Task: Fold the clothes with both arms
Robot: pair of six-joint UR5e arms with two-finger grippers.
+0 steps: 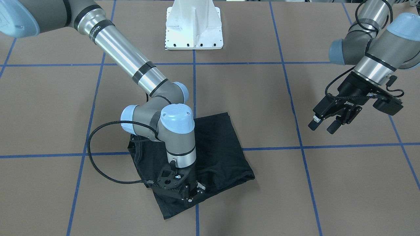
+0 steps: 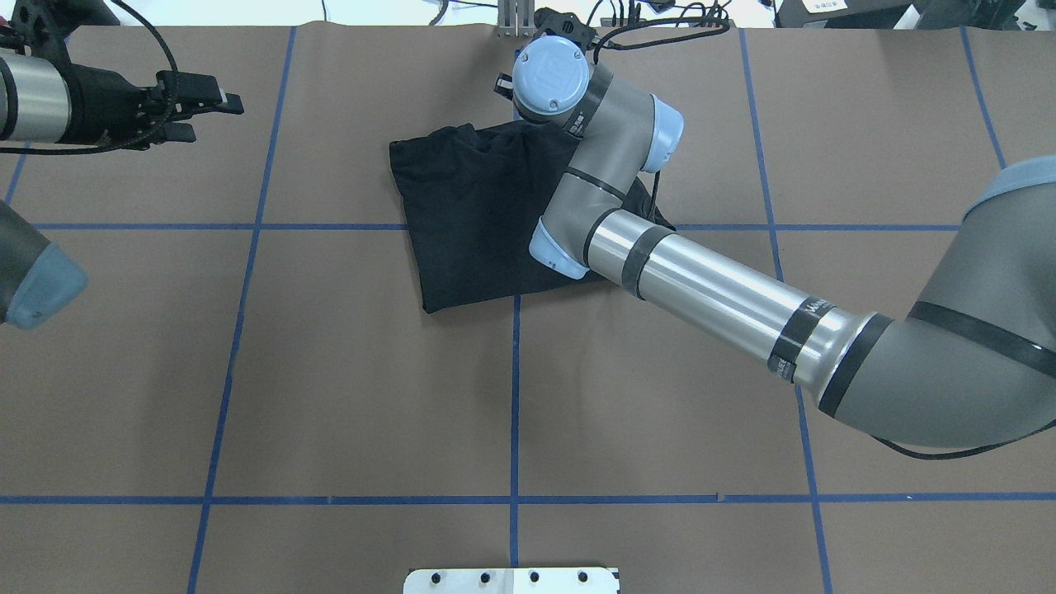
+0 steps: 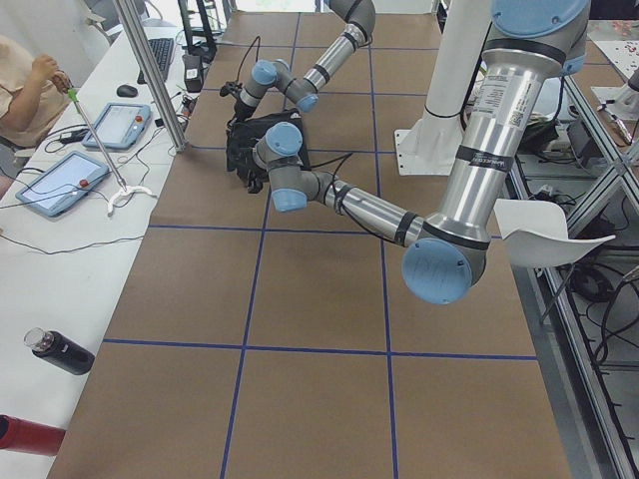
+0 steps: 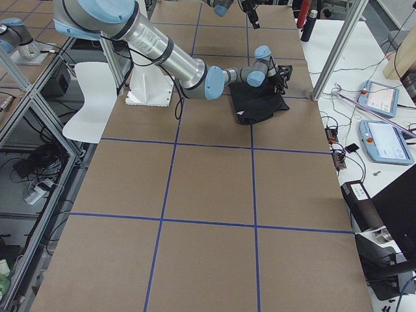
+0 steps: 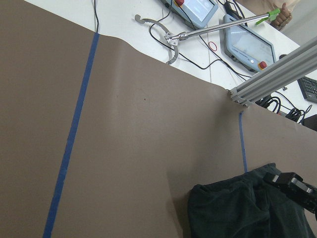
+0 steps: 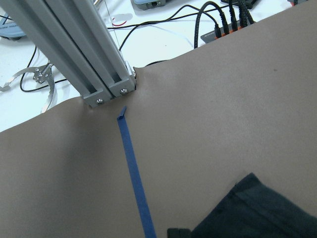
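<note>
The shirt's folded edge lies flat under the fingers, so the robot's right gripper should go on moving away from the black T-shirt until it opens over clear tabletop.
The black T-shirt lies folded into a rough rectangle on the brown table, its print hidden; it also shows in the overhead view. My right gripper slants down towards the shirt's edge on the operators' side and hovers clear of the fabric. Its wrist hides the fingers from overhead, so I cannot tell whether it is open or shut. My left gripper hangs open and empty above bare table, well off to the shirt's side. The left wrist view catches one corner of the shirt.
The white pedestal base stands at the robot's side of the table. An aluminium post rises just past the shirt's far edge. Beyond it a white bench carries tablets and cables, and a person sits there. Blue tape lines grid the table.
</note>
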